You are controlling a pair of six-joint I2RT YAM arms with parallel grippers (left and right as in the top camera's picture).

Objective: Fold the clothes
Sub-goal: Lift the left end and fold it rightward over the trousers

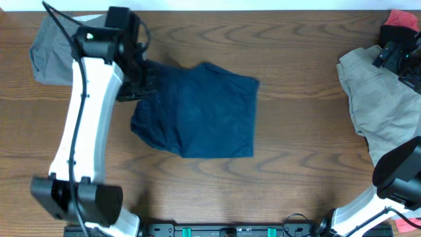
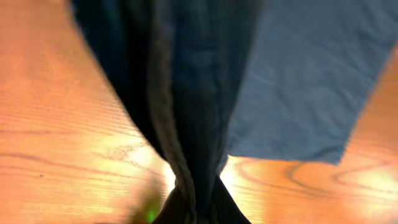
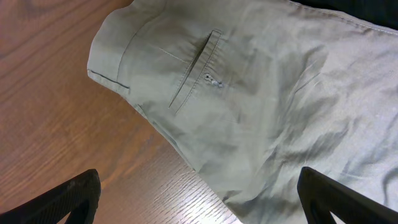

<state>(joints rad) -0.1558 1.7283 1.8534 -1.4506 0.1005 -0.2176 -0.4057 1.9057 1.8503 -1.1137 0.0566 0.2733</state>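
Observation:
The edge of the navy shorts [image 1: 153, 95] is in my left gripper and the shorts' opposite half [image 1: 231, 113] is lying flat, so I should keep folding across until that edge gets to the opposite half.
The dark navy blue shorts [image 1: 204, 112] lie partly folded in the middle of the wooden table. My left gripper [image 1: 135, 89] is at their left edge, shut on a bunch of the navy cloth [image 2: 193, 124], which hangs stretched up from the jaws in the left wrist view. My right gripper [image 1: 395, 56] hovers at the far right over the khaki-beige shorts [image 1: 385, 108], open and empty; its fingers [image 3: 199, 199] stand wide apart above the khaki cloth [image 3: 267, 106] with its back pocket.
A grey-olive pair [image 1: 49, 49] lies at the back left behind the left arm. A coral-red garment [image 1: 402, 20] lies at the back right corner. Bare wooden table [image 1: 296, 164] lies between the navy and khaki shorts.

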